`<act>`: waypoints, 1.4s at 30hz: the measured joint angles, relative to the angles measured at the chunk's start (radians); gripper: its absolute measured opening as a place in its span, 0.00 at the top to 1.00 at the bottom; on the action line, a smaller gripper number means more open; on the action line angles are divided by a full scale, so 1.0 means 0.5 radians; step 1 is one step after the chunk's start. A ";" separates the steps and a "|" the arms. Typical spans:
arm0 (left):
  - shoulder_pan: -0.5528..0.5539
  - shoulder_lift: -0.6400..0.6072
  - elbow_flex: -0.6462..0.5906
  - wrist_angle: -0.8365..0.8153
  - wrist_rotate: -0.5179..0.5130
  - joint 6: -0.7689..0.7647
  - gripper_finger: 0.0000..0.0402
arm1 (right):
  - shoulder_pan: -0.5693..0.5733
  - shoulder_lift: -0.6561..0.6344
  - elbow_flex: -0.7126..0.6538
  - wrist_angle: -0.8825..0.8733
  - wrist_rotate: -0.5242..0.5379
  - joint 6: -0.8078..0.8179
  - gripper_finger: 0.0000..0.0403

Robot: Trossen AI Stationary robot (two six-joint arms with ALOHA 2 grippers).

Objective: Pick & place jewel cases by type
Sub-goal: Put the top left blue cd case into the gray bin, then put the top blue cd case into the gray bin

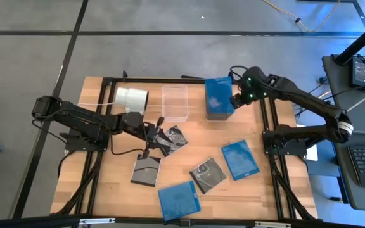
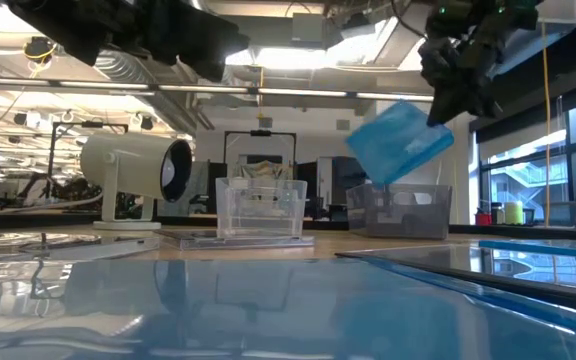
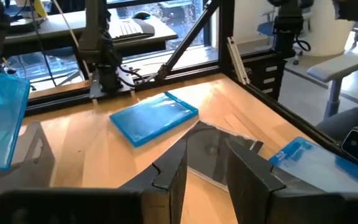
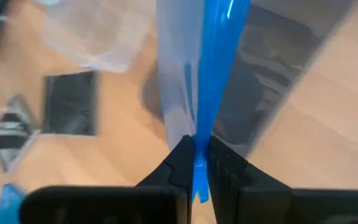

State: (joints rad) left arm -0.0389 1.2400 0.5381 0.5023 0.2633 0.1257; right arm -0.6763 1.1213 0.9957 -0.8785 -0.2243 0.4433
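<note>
The blue jewel case's lower corner [image 2: 380, 178] hangs above the grey bin's open top [image 2: 400, 187], so I should keep lowering my right gripper until the case enters, then let go.
My right gripper [image 1: 236, 99] is shut on a translucent blue jewel case [image 1: 218, 95], held in the air over the grey bin [image 2: 398, 212] at the table's far side. My left gripper [image 1: 152, 137] is well above the table, its fingers a little apart and nearly level. A dark jewel case with white swirl art [image 1: 171, 139] lies on the table well below its fingertips [image 3: 174, 174]. Flat on the table lie two more dark cases [image 1: 146, 170] [image 1: 208, 174] and two blue ones [image 1: 239, 158] [image 1: 178, 200]. My right gripper pinches the blue case's upper edge [image 4: 199, 146] between its two fingers, coming from above and slanting down. The case hangs tilted below the fingers [image 2: 398, 140], clear of the bin. My left gripper does not touch the swirl case [image 3: 219, 146].
A clear bin [image 1: 175, 101] stands left of the grey one at the far side. A white cylindrical lamp stands on its base left of that. A black frame [image 1: 268, 120] runs along the table's edges.
</note>
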 joint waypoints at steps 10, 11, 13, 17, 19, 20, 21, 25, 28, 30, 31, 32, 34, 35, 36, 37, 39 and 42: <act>-0.003 0.001 0.000 -0.009 -0.001 0.036 0.76 | -0.115 0.308 0.000 -0.006 -0.109 -0.012 0.91; -0.003 0.001 0.000 -0.009 -0.001 0.036 0.75 | -0.115 0.344 -0.001 -0.006 -0.112 -0.012 0.91; -0.003 0.001 0.000 -0.009 -0.001 0.036 0.75 | -0.118 0.408 -0.001 -0.006 -0.116 -0.016 0.90; -0.003 0.001 0.000 -0.009 -0.001 0.036 0.75 | -0.123 0.498 -0.001 0.000 -0.119 -0.054 0.86; -0.003 0.001 0.000 -0.009 -0.001 0.036 0.75 | -0.123 0.526 -0.001 0.006 -0.119 -0.059 0.84; -0.003 0.001 0.000 -0.009 -0.001 0.036 0.76 | -0.123 0.536 -0.001 0.006 -0.119 -0.060 0.83; -0.003 0.001 0.000 -0.009 -0.001 0.036 0.76 | -0.123 0.544 -0.001 0.006 -0.113 -0.060 0.82; -0.003 0.001 0.000 -0.009 -0.001 0.036 0.75 | -0.122 0.554 -0.001 0.003 0.026 -0.066 0.77; -0.003 0.001 0.000 -0.009 -0.001 0.036 0.75 | -0.122 0.554 -0.001 0.002 0.083 -0.073 0.72; -0.003 0.001 0.000 -0.009 -0.001 0.036 0.75 | -0.122 0.554 -0.002 0.003 0.110 -0.071 0.69; -0.003 0.001 0.000 -0.009 -0.001 0.036 0.75 | -0.122 0.554 -0.002 0.003 0.125 -0.065 0.67; -0.003 0.001 0.000 -0.009 -0.001 0.036 0.75 | -0.122 0.553 -0.002 0.004 0.141 -0.064 0.66; -0.003 0.001 0.000 -0.009 -0.001 0.036 0.76 | -0.122 0.544 -0.002 0.004 0.174 -0.066 0.64; -0.003 0.001 0.000 -0.009 -0.001 0.036 0.76 | -0.122 0.532 -0.001 0.004 0.181 -0.068 0.64; -0.003 0.001 0.000 -0.009 -0.001 0.036 0.75 | -0.122 0.514 -0.001 0.002 0.187 -0.074 0.63; -0.003 0.001 0.000 -0.009 -0.001 0.036 0.75 | -0.122 0.496 0.008 -0.012 0.193 -0.093 0.63; -0.003 0.001 0.001 -0.009 -0.001 0.036 0.75 | -0.122 0.447 0.048 -0.044 0.205 -0.164 0.63; -0.003 0.001 0.001 -0.009 -0.001 0.036 0.75 | -0.120 0.319 0.101 -0.074 0.213 -0.267 0.63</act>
State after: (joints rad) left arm -0.0406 1.2404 0.5385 0.4976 0.2630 0.1436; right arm -0.7361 1.2808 1.0459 -0.9156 -0.1177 0.3098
